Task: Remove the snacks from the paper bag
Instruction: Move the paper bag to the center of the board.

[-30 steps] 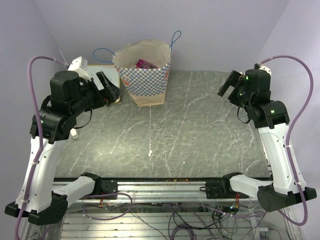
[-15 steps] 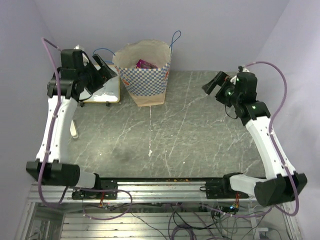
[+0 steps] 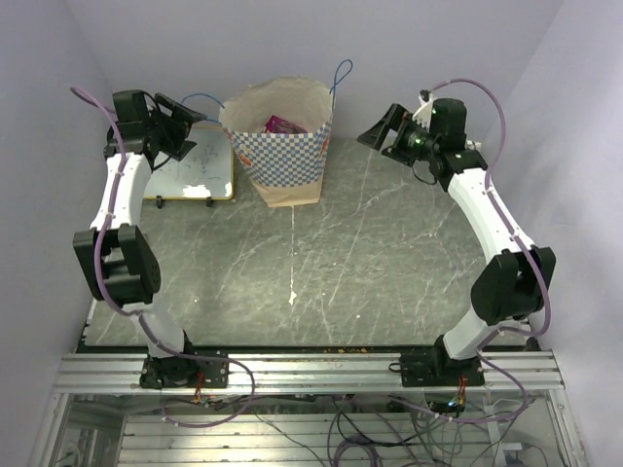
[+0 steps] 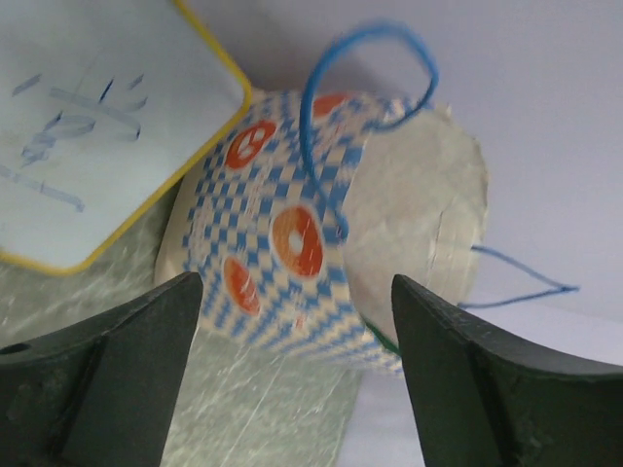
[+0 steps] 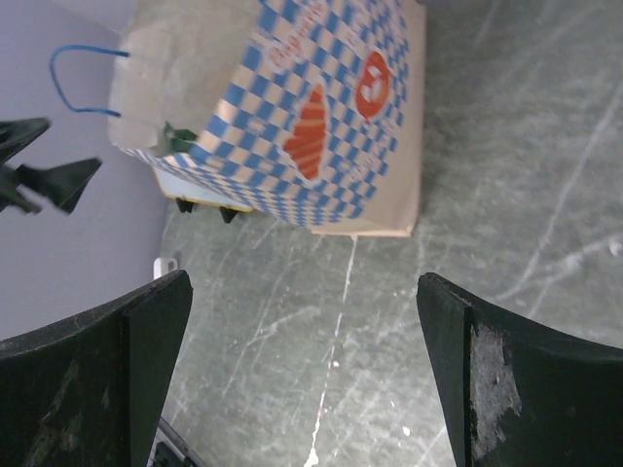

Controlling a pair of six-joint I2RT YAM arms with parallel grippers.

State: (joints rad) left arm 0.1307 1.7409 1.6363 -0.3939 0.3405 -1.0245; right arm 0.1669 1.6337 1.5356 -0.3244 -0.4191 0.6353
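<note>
My right gripper should grab the bag's nearer blue handle [image 3: 338, 76] and help my left gripper pull the bag back toward my base, because the paper bag [image 3: 282, 159] stands close to the back wall.
The paper bag [image 3: 282, 156] stands upright at the back of the table, with checkered sides above a plain brown base and blue cord handles. A purple packet [image 3: 283, 125] of the snacks shows in its open top. A green packet edge [image 5: 178, 139] peeks out at the rim. My left gripper [image 3: 192, 119] hangs open just left of the bag, facing its side [image 4: 292, 233], and holds nothing. My right gripper [image 3: 376, 132] is open to the right of the bag, apart from it. In the right wrist view the bag [image 5: 311, 126] lies well beyond the open fingers [image 5: 146, 331].
A small whiteboard [image 3: 195, 170] with a yellow frame stands tilted up on small black feet on the table to the left of the bag, below my left gripper. The back wall is close behind the bag. Grey marbled tabletop [image 3: 370, 253] stretches in front of the bag.
Both arms have stretched toward the back. The left gripper came down from over the whiteboard to beside the bag's left handle. The right gripper moved left toward the bag. Both stayed open.
</note>
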